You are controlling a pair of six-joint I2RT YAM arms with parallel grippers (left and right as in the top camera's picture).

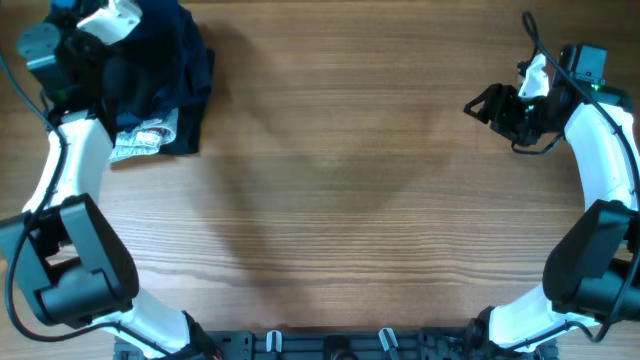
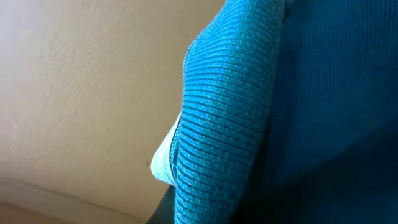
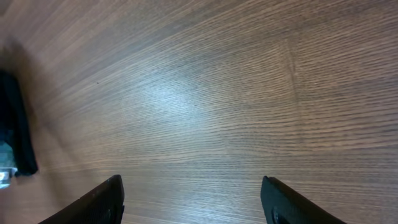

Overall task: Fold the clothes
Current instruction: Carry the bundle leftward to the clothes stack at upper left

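The teal-blue garment (image 1: 160,68) already hangs over the pale denim-like piece (image 1: 145,138). I should continue lowering the ribbed edge with my left gripper until that edge rests on the pile.
The clothes (image 1: 185,55), a deep teal-blue garment, lie bunched in a pile at the table's far left corner. In the left wrist view the teal fabric (image 2: 298,112) fills the right half, with a ribbed edge (image 2: 217,124) right in front of the camera. My left gripper (image 1: 105,60) is raised above the pile; its fingers are hidden by the cloth and it appears shut on the garment. My right gripper (image 1: 485,103) (image 3: 193,186) is open and empty, held above bare wood at the far right.
A pale denim-like piece (image 1: 140,140) and dark cloth (image 1: 185,130) lie at the pile's near edge. The pile's dark edge shows at the left of the right wrist view (image 3: 15,130). The wooden table (image 1: 340,200) spreads between the arms.
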